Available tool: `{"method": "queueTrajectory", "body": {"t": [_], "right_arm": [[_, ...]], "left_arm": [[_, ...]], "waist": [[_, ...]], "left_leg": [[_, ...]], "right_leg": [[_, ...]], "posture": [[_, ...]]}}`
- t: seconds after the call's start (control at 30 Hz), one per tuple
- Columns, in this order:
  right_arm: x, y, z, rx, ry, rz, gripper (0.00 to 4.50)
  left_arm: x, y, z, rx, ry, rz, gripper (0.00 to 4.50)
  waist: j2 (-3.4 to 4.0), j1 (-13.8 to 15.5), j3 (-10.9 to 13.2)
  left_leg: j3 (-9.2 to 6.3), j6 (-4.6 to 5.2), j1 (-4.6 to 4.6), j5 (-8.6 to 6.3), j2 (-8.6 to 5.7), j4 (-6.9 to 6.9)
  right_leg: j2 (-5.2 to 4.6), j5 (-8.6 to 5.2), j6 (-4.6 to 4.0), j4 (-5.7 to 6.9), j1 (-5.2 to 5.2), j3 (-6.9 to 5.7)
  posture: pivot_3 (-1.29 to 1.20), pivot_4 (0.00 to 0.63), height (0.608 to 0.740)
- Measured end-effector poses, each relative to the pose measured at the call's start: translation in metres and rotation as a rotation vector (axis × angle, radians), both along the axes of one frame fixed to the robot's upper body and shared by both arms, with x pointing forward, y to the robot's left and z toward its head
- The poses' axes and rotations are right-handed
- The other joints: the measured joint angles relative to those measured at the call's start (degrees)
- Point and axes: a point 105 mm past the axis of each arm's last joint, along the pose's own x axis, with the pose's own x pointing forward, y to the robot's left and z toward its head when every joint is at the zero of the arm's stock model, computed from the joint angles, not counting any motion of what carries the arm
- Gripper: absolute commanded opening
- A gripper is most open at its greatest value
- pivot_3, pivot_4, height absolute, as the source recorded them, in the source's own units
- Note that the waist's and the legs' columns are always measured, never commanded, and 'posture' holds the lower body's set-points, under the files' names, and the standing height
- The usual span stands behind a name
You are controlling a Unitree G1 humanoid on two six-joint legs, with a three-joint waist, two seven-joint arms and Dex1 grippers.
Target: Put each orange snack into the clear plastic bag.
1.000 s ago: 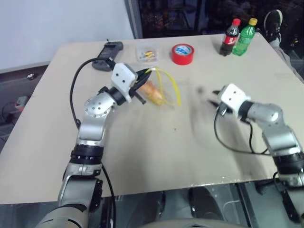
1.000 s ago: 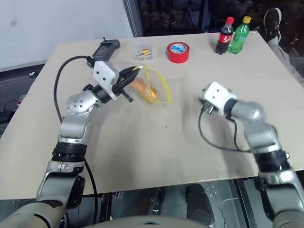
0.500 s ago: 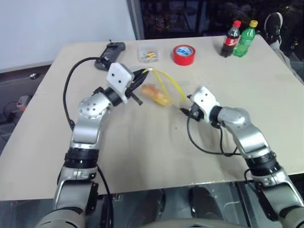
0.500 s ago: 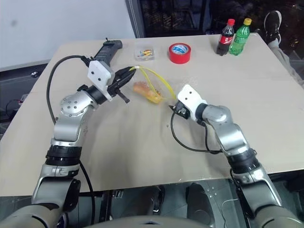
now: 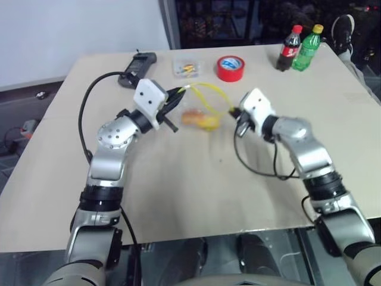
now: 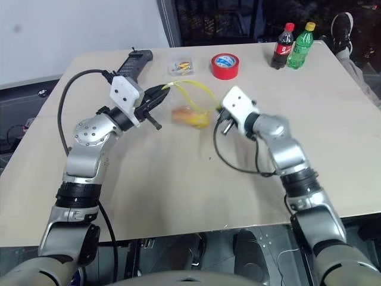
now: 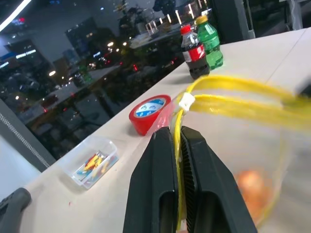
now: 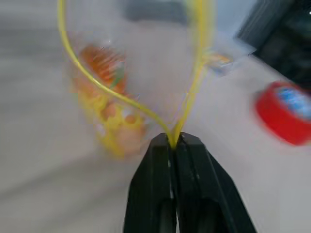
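Next, I lower the bag and move my right gripper to the white slider [image 7: 186, 102], because the bag's yellow strip [image 5: 220, 92] is gaping and the slider is beside my left gripper.
The clear plastic bag [image 5: 203, 109] hangs above the table between my two grippers, its yellow seal strip [image 7: 233, 99] spread open in a loop. My left gripper [image 5: 178, 95] is shut on the strip's left end, seen close in the left wrist view [image 7: 176, 130]. On the strip's right end my right gripper [image 5: 233, 111] is shut, its fingers pinching where the two yellow edges meet [image 8: 172, 139]. The orange snacks [image 5: 193, 117] sit inside the bag, blurred, as two orange lumps [image 8: 101, 65] in the right wrist view.
At the table's far side stand a red tape roll [image 5: 230, 68], a small clear box of colourful bits [image 5: 184, 67], a black device [image 5: 137, 67], a cola bottle [image 5: 290, 47] and a green bottle [image 5: 308, 46]. Cables trail from both wrists.
My right gripper swung in from the right, rose to the bag's right end and shut on the seal strip. The left gripper kept its hold in place.
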Motion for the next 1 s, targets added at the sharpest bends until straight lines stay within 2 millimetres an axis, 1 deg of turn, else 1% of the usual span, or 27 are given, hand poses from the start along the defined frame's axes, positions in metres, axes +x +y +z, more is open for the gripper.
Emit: {"method": "queueTrajectory", "body": {"t": [0.03,0.1,0.13,0.17,0.2,0.27,0.3,0.33,0.4,0.43,0.47,0.5,0.57,0.6,0.63,0.7,0.73,0.8,0.83,0.9,0.97,1.0], "right_arm": [[0.008,-0.011,0.019,-0.027,-0.066,-0.038,0.01],[0.014,-0.020,0.041,-0.070,-0.167,-0.069,0.01],[0.018,-0.027,0.050,-0.113,-0.219,-0.095,0.01],[0.019,-0.028,0.050,-0.119,-0.225,-0.099,0.01],[0.020,-0.036,0.053,-0.159,-0.262,-0.113,0.01],[0.017,-0.043,0.051,-0.190,-0.280,-0.119,0.01],[0.012,-0.045,0.047,-0.207,-0.284,-0.110,0.01],[0.001,-0.049,0.031,-0.238,-0.270,-0.085,0.01],[-0.013,-0.050,0.001,-0.253,-0.207,-0.054,0.01],[-0.026,-0.051,-0.027,-0.260,-0.137,-0.023,0.28],[-0.032,-0.051,-0.042,-0.265,-0.093,-0.009,0.57],[-0.038,-0.052,-0.053,-0.266,-0.067,-0.003,0.76],[-0.052,-0.052,-0.070,-0.263,-0.031,0.004,1.74],[-0.058,-0.051,-0.073,-0.264,-0.026,0.010,2.23],[-0.070,-0.050,-0.076,-0.276,-0.029,0.024,2.23],[-0.086,-0.047,-0.076,-0.308,-0.031,0.064,2.23],[-0.091,-0.043,-0.071,-0.321,-0.045,0.089,2.23],[-0.096,-0.030,-0.054,-0.330,-0.115,0.132,2.23],[-0.098,-0.014,-0.036,-0.336,-0.197,0.165,2.23],[-0.097,-0.001,-0.029,-0.341,-0.236,0.190,2.23],[-0.096,0.023,-0.023,-0.337,-0.269,0.246,2.23],[-0.095,0.035,-0.023,-0.338,-0.274,0.277,1.74]], "left_arm": [[0.005,0.001,0.005,0.010,-0.018,0.007,0.00],[0.011,-0.004,0.015,0.038,-0.065,-0.006,0.00],[0.014,-0.010,0.023,0.062,-0.106,-0.024,0.00],[0.014,-0.011,0.024,0.066,-0.113,-0.027,0.00],[0.011,-0.017,0.028,0.095,-0.154,-0.057,0.00],[0.007,-0.024,0.020,0.127,-0.162,-0.093,0.00],[0.003,-0.025,0.010,0.144,-0.151,-0.108,0.00],[-0.006,-0.025,-0.009,0.184,-0.137,-0.129,0.00],[-0.016,-0.027,-0.043,0.232,-0.076,-0.145,0.00],[-0.025,-0.026,-0.067,0.252,-0.025,-0.148,0.00],[-0.029,-0.026,-0.078,0.261,0.005,-0.148,0.00],[-0.032,-0.025,-0.085,0.262,0.017,-0.141,0.00],[-0.039,-0.024,-0.091,0.274,0.014,-0.126,0.00],[-0.043,-0.025,-0.092,0.275,0.010,-0.127,0.00],[-0.048,-0.026,-0.094,0.284,0.002,-0.130,0.00],[-0.054,-0.024,-0.101,0.302,0.013,-0.121,0.00],[-0.055,-0.022,-0.103,0.315,0.017,-0.116,0.00],[-0.054,-0.020,-0.102,0.339,0.002,-0.104,0.00],[-0.054,-0.022,-0.098,0.354,-0.027,-0.102,0.00],[-0.054,-0.024,-0.095,0.357,-0.038,-0.104,0.00],[-0.053,-0.028,-0.093,0.356,-0.046,-0.114,0.00],[-0.053,-0.030,-0.091,0.355,-0.052,-0.119,0.00]], "waist": [[-0.01,0.10,0.00],[-0.01,0.11,-0.01],[-0.01,0.12,-0.01],[-0.02,0.11,-0.01],[-0.02,0.00,-0.01],[-0.02,-0.17,-0.03],[-0.03,-0.29,-0.06],[-0.04,-0.49,-0.13],[-0.04,-0.74,-0.13],[-0.04,-0.73,-0.13],[-0.04,-0.70,-0.07],[-0.03,-0.54,-0.07],[-0.02,-0.33,-0.08],[-0.02,-0.25,-0.08],[0.00,0.00,-0.09],[0.04,0.16,-0.06],[0.05,0.21,0.01],[0.05,0.21,0.03],[0.05,0.24,0.03],[0.03,0.36,0.01],[0.03,0.42,0.01],[0.02,0.55,0.01]], "left_leg": [[-0.01,0.00,0.00,0.00,0.00,-0.01],[0.00,0.00,0.01,0.00,0.01,-0.02],[0.00,0.00,-0.03,0.00,0.01,-0.04],[0.01,0.00,-0.03,0.00,0.01,-0.05],[0.08,0.02,-0.04,-0.01,0.00,-0.10],[0.17,0.06,-0.04,-0.03,0.00,-0.23],[0.20,0.09,-0.04,-0.05,0.00,-0.32],[0.21,0.16,0.01,-0.09,0.06,-0.44],[0.28,0.19,-0.04,-0.11,0.08,-0.51],[0.36,0.19,-0.13,-0.11,0.07,-0.53],[0.42,0.19,-0.20,-0.11,0.07,-0.50],[0.44,0.19,-0.42,-0.10,0.06,-0.35],[0.44,0.18,-0.54,-0.10,0.08,0.00],[0.45,0.18,-0.53,-0.10,0.08,0.02],[0.45,0.17,-0.52,-0.09,0.08,0.06],[0.47,0.35,-0.33,-0.21,0.10,0.20],[0.53,0.37,-0.10,-0.23,0.13,0.22],[0.54,0.36,0.28,-0.24,0.32,0.29],[0.58,0.34,0.31,-0.25,0.45,0.34],[0.58,0.33,0.42,-0.23,0.57,0.37],[0.57,0.30,0.44,-0.20,0.62,0.34],[0.54,0.29,0.44,-0.20,0.64,0.33]], "right_leg": [[0.00,0.00,0.00,-0.01,0.00,-0.03],[0.00,0.00,0.00,-0.02,0.00,-0.02],[-0.01,0.00,0.00,-0.06,-0.01,-0.03],[-0.03,0.00,0.00,-0.07,-0.01,-0.02],[-0.06,0.00,0.00,-0.14,-0.04,0.07],[-0.09,-0.01,0.00,-0.25,-0.07,0.19],[-0.10,-0.01,0.00,-0.32,-0.10,0.24],[-0.24,-0.01,-0.01,-0.48,-0.10,0.32],[-0.22,-0.01,-0.01,-0.51,-0.24,0.38],[-0.22,-0.01,-0.01,-0.44,-0.42,0.48],[-0.22,-0.01,-0.01,-0.32,-0.53,0.52],[-0.21,-0.01,-0.01,-0.11,-0.75,0.53],[-0.16,0.08,-0.02,0.09,-0.81,0.51],[-0.09,0.18,0.00,0.08,-0.78,0.52],[0.06,0.26,0.01,0.06,-0.75,0.52],[0.13,0.30,0.06,0.03,-0.47,0.53],[0.17,0.31,0.09,-0.01,-0.24,0.56],[0.30,0.21,0.33,-0.10,0.21,0.54],[0.36,0.22,0.43,-0.13,0.27,0.50],[0.44,0.24,0.42,-0.14,0.34,0.44],[0.48,0.27,0.36,-0.12,0.32,0.41],[0.50,0.41,0.13,-0.12,0.31,0.38]], "posture": [[0.00,0.150,0.740],[0.00,0.150,0.740],[0.00,0.150,0.740],[0.00,0.150,0.740],[0.00,0.150,0.740],[0.00,0.150,0.740],[0.00,0.150,0.740],[0.00,0.150,0.740],[0.00,0.150,0.740],[0.00,0.150,0.740],[0.00,0.150,0.740],[0.00,0.150,0.740],[0.00,0.150,0.740],[0.00,0.150,0.740],[0.00,0.150,0.740],[0.00,0.150,0.740],[0.00,0.150,0.740],[0.00,0.150,0.740],[0.00,0.150,0.740],[0.00,0.150,0.740],[0.00,0.150,0.740],[0.00,0.150,0.740]]}}
